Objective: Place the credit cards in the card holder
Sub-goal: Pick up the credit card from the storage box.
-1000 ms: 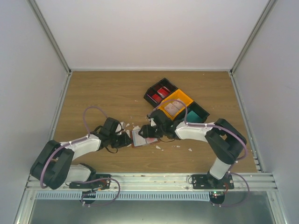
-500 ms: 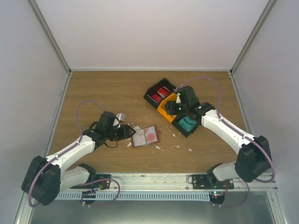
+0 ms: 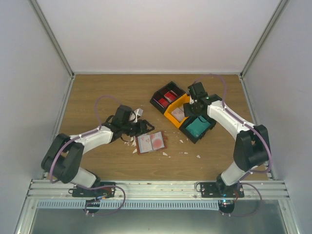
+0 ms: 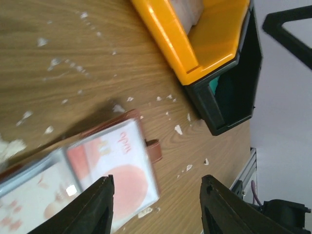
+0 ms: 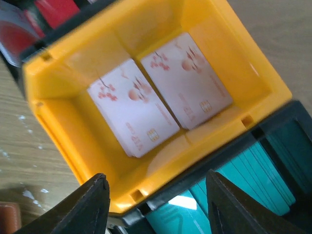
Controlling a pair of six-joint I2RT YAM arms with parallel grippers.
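The teal cards [image 3: 197,127] rest flat below the tray's rim, so my left gripper should steady the tray's near corner [image 3: 181,129] as my right gripper slides out a card.
The card holder [image 3: 151,142] lies open on the wood with a whitish credit card [image 4: 114,163] showing in its pocket and the snap tab [image 4: 155,150] sticking out to the right. My left gripper [image 3: 142,125] hovers open just above-left of it, nothing between the fingers [image 4: 97,207]. My right gripper [image 3: 191,108] hangs open and empty over the orange compartment [image 5: 243,78], where two stacks of whitish credit cards [image 5: 136,114] lie side by side. Teal cards [image 5: 265,168] fill the compartment beside it and red cards [image 3: 168,96] the far one.
The three-compartment tray [image 3: 170,114] sits right of centre, angled. Small white scraps [image 3: 165,154] are strewn around the holder and near the left gripper [image 4: 156,209]. White walls enclose the table on three sides; the metal rail runs along the near edge.
The right arm swung away from the card holder to above the orange compartment. The left gripper let go, opened, and shifted up and right; the holder now lies free.
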